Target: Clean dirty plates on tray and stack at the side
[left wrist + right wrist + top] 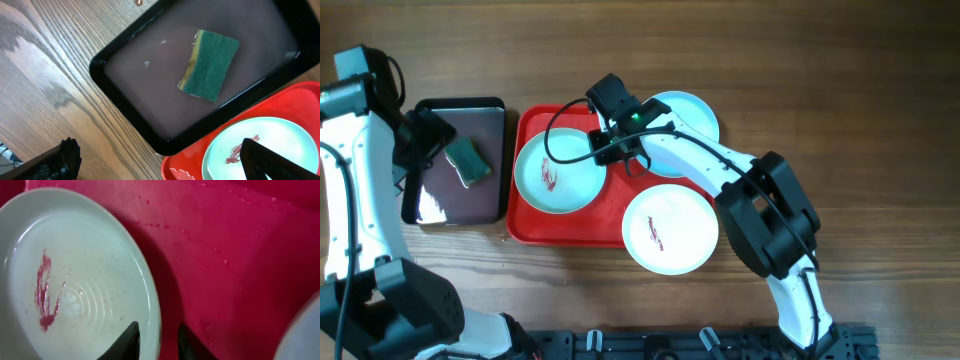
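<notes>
My gripper is about to lift the sponge (210, 66), which will crease down its middle and spread at its loose end, as yellow foam (192, 61) shows under its green side.
The red tray (605, 215) holds a mint plate (558, 172) with a reddish smear at its left end. My right gripper (620, 150) is at this plate's right rim. In the right wrist view its fingers (157, 345) straddle the rim of the plate (80, 280), one inside and one over the tray (225, 255), with a gap left. A second smeared plate (670, 228) lies over the tray's front right corner. A third plate (692, 112) lies at the back right, its centre hidden by my arm. My left gripper (425, 135) is open and empty.
A narrow black tray (430, 205) left of the red tray holds a green and yellow sponge (468, 160). The left wrist view shows the sponge (209, 64), the black tray (140, 85), the red tray's corner (190, 160) and the smeared plate (265, 135). Wooden table all round.
</notes>
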`<state>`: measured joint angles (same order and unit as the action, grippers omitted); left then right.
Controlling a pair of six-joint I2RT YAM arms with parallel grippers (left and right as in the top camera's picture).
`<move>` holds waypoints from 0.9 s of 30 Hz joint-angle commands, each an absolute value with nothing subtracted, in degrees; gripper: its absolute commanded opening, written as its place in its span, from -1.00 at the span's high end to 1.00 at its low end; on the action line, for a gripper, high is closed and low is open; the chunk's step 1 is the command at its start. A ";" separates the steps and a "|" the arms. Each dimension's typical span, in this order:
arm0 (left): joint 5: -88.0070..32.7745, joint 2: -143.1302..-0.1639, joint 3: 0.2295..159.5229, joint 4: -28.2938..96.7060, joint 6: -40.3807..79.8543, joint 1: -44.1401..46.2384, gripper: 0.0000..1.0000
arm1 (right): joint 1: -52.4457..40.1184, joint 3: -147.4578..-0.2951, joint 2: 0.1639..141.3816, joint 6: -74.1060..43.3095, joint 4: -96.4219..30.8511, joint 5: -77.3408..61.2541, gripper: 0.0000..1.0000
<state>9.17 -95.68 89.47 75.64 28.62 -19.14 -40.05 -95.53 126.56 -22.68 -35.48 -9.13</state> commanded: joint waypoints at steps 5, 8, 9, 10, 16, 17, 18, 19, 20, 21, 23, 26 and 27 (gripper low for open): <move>9.93 -99.57 90.21 74.81 29.21 -19.46 -1.00 | -40.18 -95.85 128.07 -27.66 -34.33 -6.00 0.62; 9.85 -100.97 90.21 74.11 29.21 -19.40 -0.99 | -40.25 -95.31 128.07 -27.62 -34.35 -6.92 0.62; 9.72 -101.25 90.21 73.89 29.21 -19.40 -0.99 | -40.36 -94.91 128.07 -27.62 -34.35 -7.27 0.62; 9.67 -101.58 90.21 73.60 29.21 -19.40 -1.00 | -40.47 -94.65 128.07 -27.62 -34.33 -7.53 0.62; 9.65 -102.15 90.21 72.44 29.21 -19.40 -0.99 | -40.84 -93.23 128.14 -28.91 -34.09 -9.10 0.62; 9.50 -102.15 90.21 72.38 29.21 -19.40 -0.99 | -40.88 -93.23 128.42 -29.08 -34.06 -9.52 0.62; 9.47 -102.15 90.21 72.27 29.21 -19.40 -0.99 | -41.01 -93.23 128.55 -29.10 -34.04 -9.54 0.62; 9.47 -102.15 90.21 72.20 29.21 -19.40 -0.99 | -41.32 -93.23 129.19 -29.15 -33.85 -9.63 0.63; 9.47 -102.15 90.21 72.14 29.21 -19.40 -1.00 | -41.54 -93.23 129.93 -29.10 -33.41 -10.61 0.64; 9.47 -102.17 90.21 72.01 29.21 -19.40 -1.00 | -41.67 -93.23 130.21 -29.10 -33.21 -11.38 0.65; 9.45 -102.17 90.21 71.96 29.21 -19.40 -0.99 | -41.71 -93.23 131.00 -29.21 -32.56 -12.25 0.76; 8.01 -102.19 89.95 71.66 29.21 -19.40 -1.00 | -41.71 -93.23 131.11 -30.04 -32.12 -12.32 0.91; 7.57 -102.19 89.62 71.44 29.21 -19.40 -1.00 | -41.71 -93.23 131.11 -30.02 -31.92 -12.32 0.91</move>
<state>9.08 -101.47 89.47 71.96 28.62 -19.14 -41.36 -93.78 128.75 -29.30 -32.18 -10.96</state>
